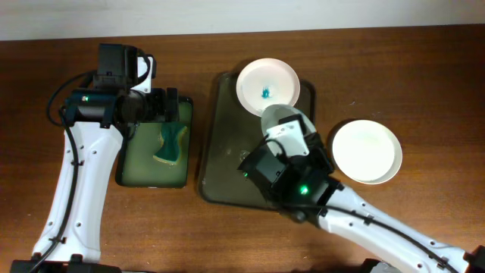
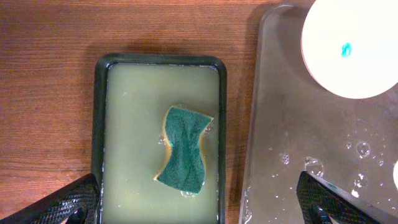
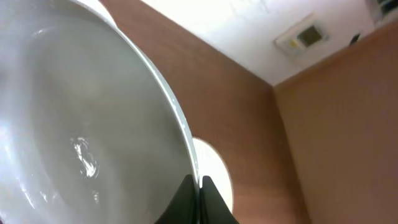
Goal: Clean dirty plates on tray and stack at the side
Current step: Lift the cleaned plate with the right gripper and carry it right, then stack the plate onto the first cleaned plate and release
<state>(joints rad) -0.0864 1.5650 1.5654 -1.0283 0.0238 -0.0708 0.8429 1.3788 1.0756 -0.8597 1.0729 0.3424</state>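
Observation:
I keep carrying the wet plate with my right gripper until it rests on the plain white plate (image 1: 367,152), because the wet plate's side (image 3: 106,118) is clear of teal smear.
The dark tray (image 1: 223,159) lies mid-table and shows wet in the left wrist view (image 2: 280,118). A white plate with a teal smear (image 1: 267,85) sits at the tray's far end, also in the left wrist view (image 2: 348,46). A plain white plate (image 1: 367,151) rests on the table right of the tray. My right gripper (image 3: 200,186) is shut on the rim of a third plate (image 3: 74,118), wet and tilted, held over the tray (image 1: 279,116). My left gripper (image 2: 199,205) is open and empty above the sponge tray.
A smaller green tray (image 1: 129,167) with cloudy water holds a green-and-yellow sponge (image 1: 170,144), left of the dark tray; both show in the left wrist view, tray (image 2: 99,124) and sponge (image 2: 182,149). A strip of bare wood separates the two trays.

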